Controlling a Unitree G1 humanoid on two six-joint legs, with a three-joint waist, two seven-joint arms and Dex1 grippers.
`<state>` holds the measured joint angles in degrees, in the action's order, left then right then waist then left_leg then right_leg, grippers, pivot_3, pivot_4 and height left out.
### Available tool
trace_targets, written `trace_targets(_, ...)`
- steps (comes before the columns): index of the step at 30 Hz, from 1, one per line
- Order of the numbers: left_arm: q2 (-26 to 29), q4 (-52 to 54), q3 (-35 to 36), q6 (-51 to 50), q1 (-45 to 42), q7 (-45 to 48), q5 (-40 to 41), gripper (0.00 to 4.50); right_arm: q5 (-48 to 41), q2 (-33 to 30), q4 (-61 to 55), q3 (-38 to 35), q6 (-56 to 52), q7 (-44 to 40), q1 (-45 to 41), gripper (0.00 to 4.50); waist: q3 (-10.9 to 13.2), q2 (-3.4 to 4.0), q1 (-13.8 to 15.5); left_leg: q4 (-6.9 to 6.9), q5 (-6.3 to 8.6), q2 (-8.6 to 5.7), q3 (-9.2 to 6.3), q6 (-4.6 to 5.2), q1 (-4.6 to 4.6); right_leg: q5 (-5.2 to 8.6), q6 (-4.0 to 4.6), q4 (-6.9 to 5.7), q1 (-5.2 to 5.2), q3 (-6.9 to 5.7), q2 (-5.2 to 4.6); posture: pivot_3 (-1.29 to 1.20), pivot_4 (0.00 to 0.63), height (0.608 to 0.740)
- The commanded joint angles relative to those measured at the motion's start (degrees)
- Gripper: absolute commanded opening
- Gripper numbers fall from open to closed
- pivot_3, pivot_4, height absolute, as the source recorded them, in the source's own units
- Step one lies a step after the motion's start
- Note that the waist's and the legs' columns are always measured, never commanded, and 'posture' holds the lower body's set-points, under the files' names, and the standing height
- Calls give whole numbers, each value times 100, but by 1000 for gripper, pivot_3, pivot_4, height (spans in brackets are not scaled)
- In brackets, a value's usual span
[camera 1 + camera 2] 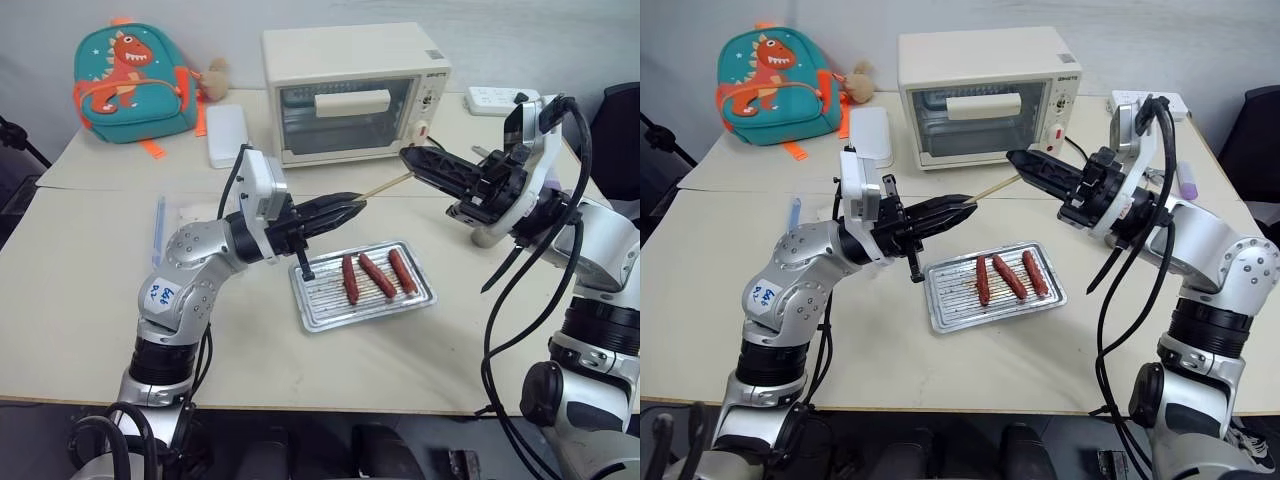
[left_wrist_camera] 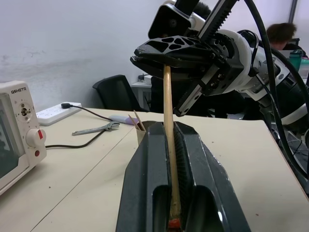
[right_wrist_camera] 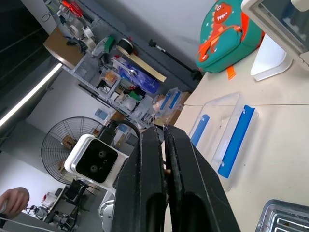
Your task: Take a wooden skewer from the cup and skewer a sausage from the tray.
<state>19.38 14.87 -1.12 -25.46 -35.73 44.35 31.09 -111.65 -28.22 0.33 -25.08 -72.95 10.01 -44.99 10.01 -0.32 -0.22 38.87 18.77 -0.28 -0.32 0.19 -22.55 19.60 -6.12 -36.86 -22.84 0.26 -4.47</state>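
My right gripper should open and get the sausage (image 1: 402, 271) nearest the cup. This gripper is covering the skewer's upper end (image 1: 404, 179), and that end has to go into a sausage.
A thin wooden skewer (image 1: 386, 186) spans the air between my two grippers, above the table behind the tray. My left gripper (image 1: 354, 204) is shut on its lower end; in the left wrist view the skewer (image 2: 167, 106) runs between the fingers up to the right gripper (image 2: 169, 54). My right gripper (image 1: 409, 158) is shut on its upper end. Three reddish-brown sausages (image 1: 377, 275) lie side by side in the silver tray (image 1: 318, 305) below. The cup (image 2: 141, 134), with more skewers standing in it, sits behind the right gripper, mostly hidden.
A cream toaster oven (image 1: 350, 95) stands at the back, with a white box (image 1: 227, 135) and a teal dinosaur backpack (image 1: 130, 85) to its left. A clear box with blue clips (image 1: 180, 215) lies behind my left arm. A wrench (image 2: 96, 128) and a power strip (image 1: 495, 98) lie at the back right.
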Motion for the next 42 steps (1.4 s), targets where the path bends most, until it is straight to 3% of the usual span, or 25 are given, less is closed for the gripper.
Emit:
trace_targets(1, -75, 46, 139, 96, -143, -197, 37, 53, -135, -1, -203, -13, 0, -113, -43, 0, 0, 0, 0, 0, 0, 0, 0, 0, 0, 0, 0, 0, 0, 0, 0, 0, 150, 740)
trace_targets(9, 29, -4, 91, 122, -143, -171, -132, 53, -135, 173, -451, -213, 346, 216, -8, 0, 0, 0, -8, 0, 0, 0, 0, 0, 0, 0, 0, 0, 0, 0, 0, 0, 150, 740)
trace_targets(12, 36, -28, 86, 135, -126, -156, -134, 0, -135, 391, -486, -380, 408, 257, -24, 665, 0, 0, -5, -1, 0, 0, 0, 0, 1, 0, 0, 0, 0, 1, 0, 0, 150, 740)
trace_targets(16, 78, -70, 94, 163, -119, -129, -170, 0, -135, 127, -662, -204, 408, 520, 189, 1670, 0, 1, 8, -1, 0, 0, 0, 0, -1, 0, 0, 2, 0, 0, -1, 0, 150, 740)
trace_targets(27, 925, 460, 478, -231, 543, -21, 1, 0, 37, -1900, -1172, 752, 505, 949, 1166, 1670, 2, 3, -28, -13, 1, 0, -6, 2, -6, 0, 0, 22, 0, -1, -3, 0, 150, 740)
trace_targets(35, 2001, 1208, 1286, -848, 1654, 196, 489, 0, 3865, -2529, -2984, 2655, 607, -312, 1624, 1670, 2, 3, -37, -25, 0, 1, -14, 0, -3, 1, 1, 46, 0, 0, -5, 0, 150, 740)
trace_targets(39, 2410, 1428, 1427, -1055, 1893, 286, 583, 0, 5411, -2451, -2964, 3389, 1056, -756, 1628, 1670, 2, 4, 4, -29, 0, 0, -18, -1, -2, 1, 2, 71, 1, -1, -7, 0, 150, 740)
trace_targets(42, 2502, 1540, 1443, -1121, 1922, 249, 677, 0, 6076, -2284, -2741, 3555, 1259, -1035, 1559, 1670, 2, 3, 18, -39, -1, -4, -21, -3, -3, 0, 2, 83, 3, -5, -12, 0, 150, 740)
